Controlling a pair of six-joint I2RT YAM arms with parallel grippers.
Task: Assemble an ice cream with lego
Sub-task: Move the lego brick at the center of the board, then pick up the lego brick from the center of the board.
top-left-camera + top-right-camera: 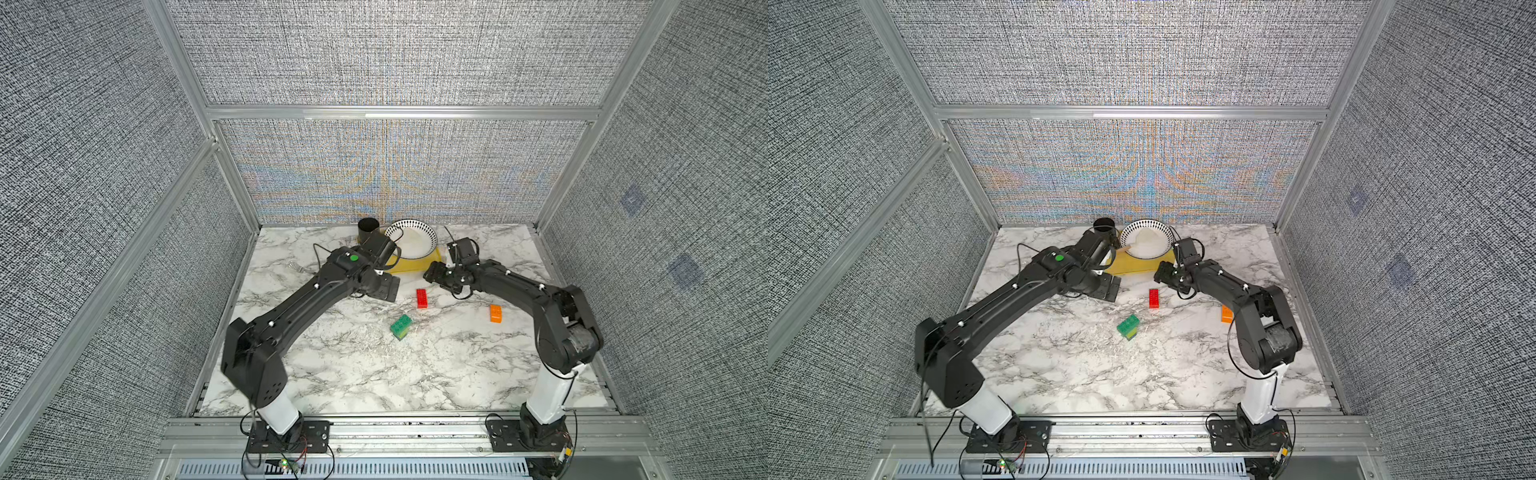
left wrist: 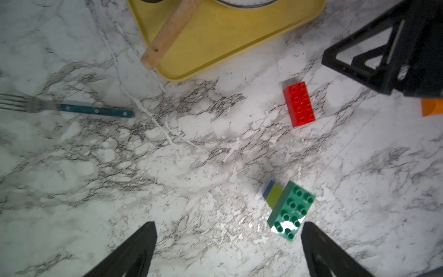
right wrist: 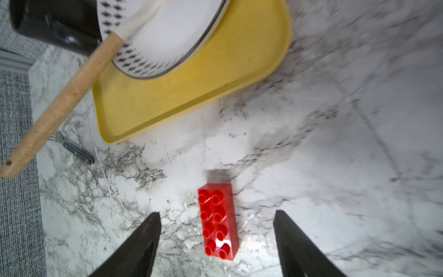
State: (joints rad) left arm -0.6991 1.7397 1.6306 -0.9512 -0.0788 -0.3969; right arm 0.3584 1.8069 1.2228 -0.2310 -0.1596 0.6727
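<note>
The space over the red brick [image 1: 421, 298] is crowded by my right gripper. That gripper should back away before my left gripper puts the red brick onto the dark green brick [image 1: 401, 324].
A partly built ice cream [image 1: 401, 326] stands mid-table: a dark green brick [image 2: 290, 211] on a narrow lime-green and blue stem. A red lego brick [image 1: 422, 298] as long as the green one lies flat behind it, and an orange brick [image 1: 495, 313] lies to the right. My right gripper [image 3: 217, 215] hovers open over the red brick [image 3: 218, 221], which lies between its fingers with a gap on each side. My left gripper [image 2: 227, 230] is open and holds nothing; in its wrist view the green stack sits just inside one fingertip [image 2: 309, 232].
A yellow tray [image 1: 411, 266] at the back holds a patterned white bowl [image 1: 410, 237] and a black mug [image 1: 368, 230]. A wooden handle [image 2: 167, 36] sticks out over the tray's edge. A fork with a teal handle [image 2: 96, 110] lies on the marble at the left.
</note>
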